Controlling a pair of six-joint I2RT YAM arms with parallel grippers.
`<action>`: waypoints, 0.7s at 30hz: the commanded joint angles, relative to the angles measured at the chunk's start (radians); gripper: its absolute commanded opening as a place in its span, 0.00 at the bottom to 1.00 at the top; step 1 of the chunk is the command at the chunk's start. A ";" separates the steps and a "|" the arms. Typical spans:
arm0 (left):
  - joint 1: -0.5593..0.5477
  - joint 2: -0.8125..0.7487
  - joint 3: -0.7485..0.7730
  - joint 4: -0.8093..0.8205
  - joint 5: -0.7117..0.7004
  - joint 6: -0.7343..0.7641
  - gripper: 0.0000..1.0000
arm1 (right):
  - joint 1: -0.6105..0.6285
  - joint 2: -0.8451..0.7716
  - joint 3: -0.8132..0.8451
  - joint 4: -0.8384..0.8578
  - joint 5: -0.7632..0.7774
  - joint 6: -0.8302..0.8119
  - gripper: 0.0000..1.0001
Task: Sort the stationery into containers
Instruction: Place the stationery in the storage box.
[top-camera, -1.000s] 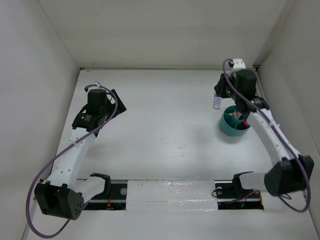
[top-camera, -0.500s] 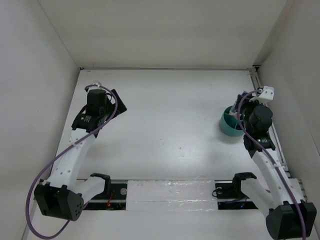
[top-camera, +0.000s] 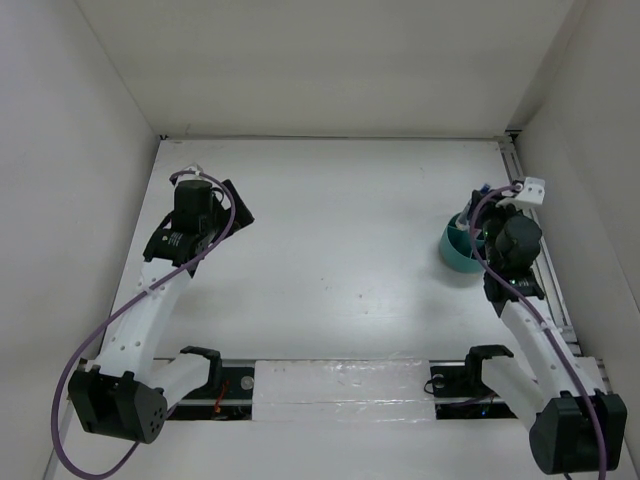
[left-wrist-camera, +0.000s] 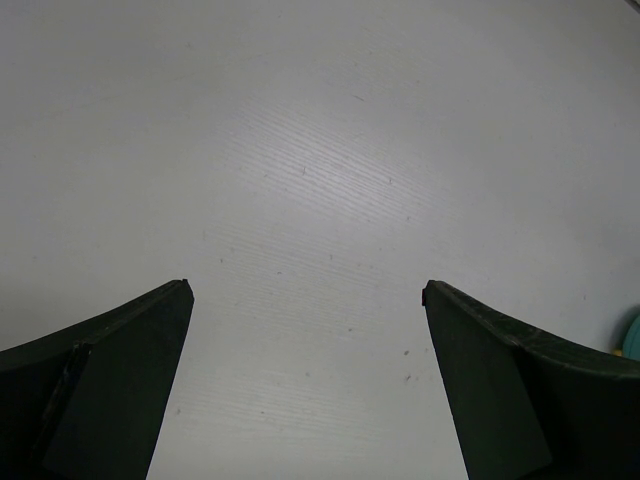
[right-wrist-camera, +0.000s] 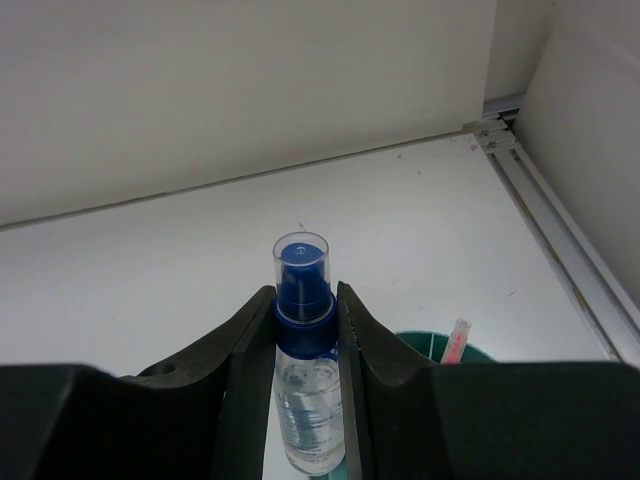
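I go on moving the clear bottle (right-wrist-camera: 309, 420) down with my right gripper until the bottle's base is inside the cup, because the bottle hangs base down over the teal-green cup's open section (top-camera: 457, 231).
My right gripper (right-wrist-camera: 303, 291) is shut on a clear bottle (right-wrist-camera: 308, 395) with a blue cap, gripping it at the blue collar and holding it upright. The bottle's base hangs over the rim of the teal-green cup (right-wrist-camera: 418, 344), where a pink-capped marker (right-wrist-camera: 457, 340) stands. From above, the right gripper (top-camera: 481, 207) sits over the far right edge of the cup (top-camera: 458, 250). My left gripper (top-camera: 234, 206) is far off at the table's left. Its wide-open jaws (left-wrist-camera: 305, 292) have only bare table between them.
A metal rail (right-wrist-camera: 545, 205) runs along the right wall just beyond the cup. White walls enclose the table on three sides. The back wall (right-wrist-camera: 250, 80) rises close behind the held bottle.
The right arm has swung from the cup's far left side round to its right side, carrying the bottle over the cup's rim. The left arm has stayed still.
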 joint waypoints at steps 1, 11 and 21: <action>0.004 -0.024 -0.005 0.025 0.011 0.015 1.00 | -0.003 0.000 -0.032 0.114 -0.030 0.014 0.00; 0.004 -0.033 -0.005 0.034 0.022 0.024 1.00 | -0.003 -0.010 -0.113 0.196 -0.063 0.014 0.00; -0.007 -0.033 -0.005 0.034 0.031 0.024 1.00 | 0.006 0.022 -0.168 0.260 -0.020 -0.006 0.00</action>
